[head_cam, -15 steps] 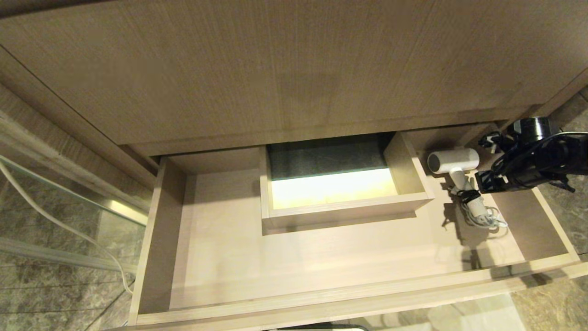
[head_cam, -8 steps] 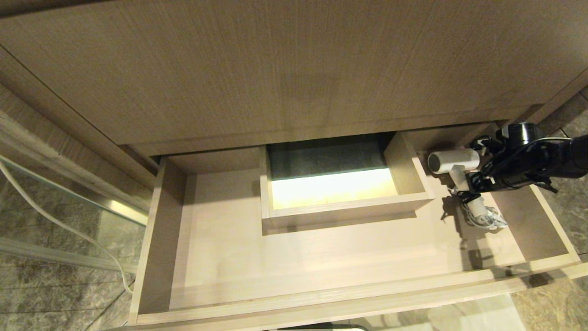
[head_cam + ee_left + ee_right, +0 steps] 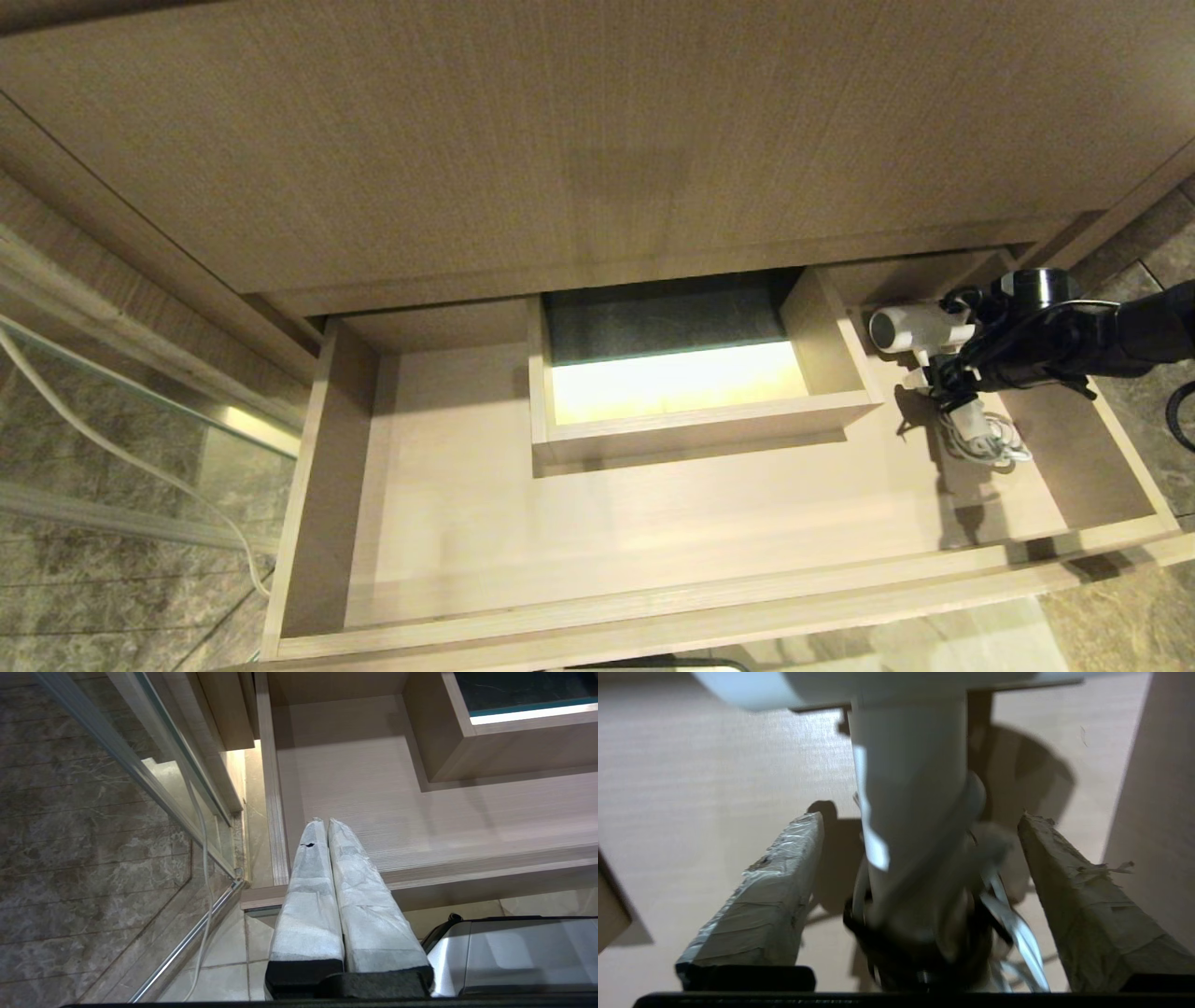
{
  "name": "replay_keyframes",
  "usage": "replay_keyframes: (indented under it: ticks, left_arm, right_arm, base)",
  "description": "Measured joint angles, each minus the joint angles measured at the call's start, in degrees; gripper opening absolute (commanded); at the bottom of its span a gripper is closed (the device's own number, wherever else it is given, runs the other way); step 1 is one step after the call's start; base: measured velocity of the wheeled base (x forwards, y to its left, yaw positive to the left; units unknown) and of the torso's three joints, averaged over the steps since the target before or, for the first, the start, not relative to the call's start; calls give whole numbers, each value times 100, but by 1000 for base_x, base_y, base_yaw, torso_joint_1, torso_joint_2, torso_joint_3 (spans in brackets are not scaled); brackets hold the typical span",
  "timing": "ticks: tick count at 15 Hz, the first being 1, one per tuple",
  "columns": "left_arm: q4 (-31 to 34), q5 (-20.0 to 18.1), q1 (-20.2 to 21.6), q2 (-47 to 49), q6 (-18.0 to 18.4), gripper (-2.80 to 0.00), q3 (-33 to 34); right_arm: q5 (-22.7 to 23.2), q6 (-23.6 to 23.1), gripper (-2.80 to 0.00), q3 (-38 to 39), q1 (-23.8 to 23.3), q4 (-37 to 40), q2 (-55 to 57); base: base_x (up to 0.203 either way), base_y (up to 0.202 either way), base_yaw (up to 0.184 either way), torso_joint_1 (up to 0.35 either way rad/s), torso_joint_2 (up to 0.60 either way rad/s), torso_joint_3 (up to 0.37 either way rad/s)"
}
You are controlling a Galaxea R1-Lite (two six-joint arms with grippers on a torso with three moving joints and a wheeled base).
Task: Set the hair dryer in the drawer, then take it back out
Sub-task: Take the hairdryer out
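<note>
I expect the whole bundle (image 3: 989, 441) to come out with the hair dryer when I lift it, because the cord is wrapped around the hair dryer's handle (image 3: 948, 835) by the black tie.
The pulled-out light wood drawer (image 3: 653, 611) holds the white hair dryer (image 3: 910, 329) in its right rear part, barrel lying crosswise, its bundled cord (image 3: 988, 441) trailing toward the front. My right gripper (image 3: 938, 371) reaches in from the right, low over the handle. In the right wrist view that gripper (image 3: 920, 819) is open, its taped fingers (image 3: 784, 868) standing apart on either side of the dryer's handle (image 3: 910, 788), neither pressing it; the black cord tie sits close to the palm. My left gripper (image 3: 326, 822) is shut and empty, parked above the drawer's front left corner (image 3: 273, 891).
A boxed rectangular cut-out (image 3: 700, 413) rises in the drawer's middle rear, just left of the dryer. The drawer's right wall (image 3: 1153, 788) is close beside my right fingers. The cabinet top (image 3: 560, 140) overhangs the back. A glass panel with a white cable (image 3: 121, 448) stands left.
My right gripper has opened and moved left and down into the drawer, coming to straddle the dryer's handle. The hair dryer and the left arm have not moved.
</note>
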Motion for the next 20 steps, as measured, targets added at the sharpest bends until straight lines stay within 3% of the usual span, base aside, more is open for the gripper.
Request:
replay_keyframes:
  ticks: [6, 7, 15, 20]
  left_arm:
    - [2, 0, 0, 0, -2, -280, 0]
    - [2, -2, 0, 0, 0, -280, 0]
    - [2, 0, 0, 0, 0, -280, 0]
    - [0, 2, 0, 0, 0, -280, 0]
  right_arm:
    - [22, 13, 0, -138, -72, -212, 290]
    - [22, 23, -280, -153, -79, -217, 312]
    - [46, -169, -280, -51, -90, -78, 130]
    - [57, -170, -280, 446, -83, 41, -419]
  base:
    - [0, 0, 0, 0, 0, 0]
    - [0, 0, 0, 0, 0, 0]
    - [0, 0, 0, 0, 0, 0]
    - [0, 0, 0, 0, 0, 0]
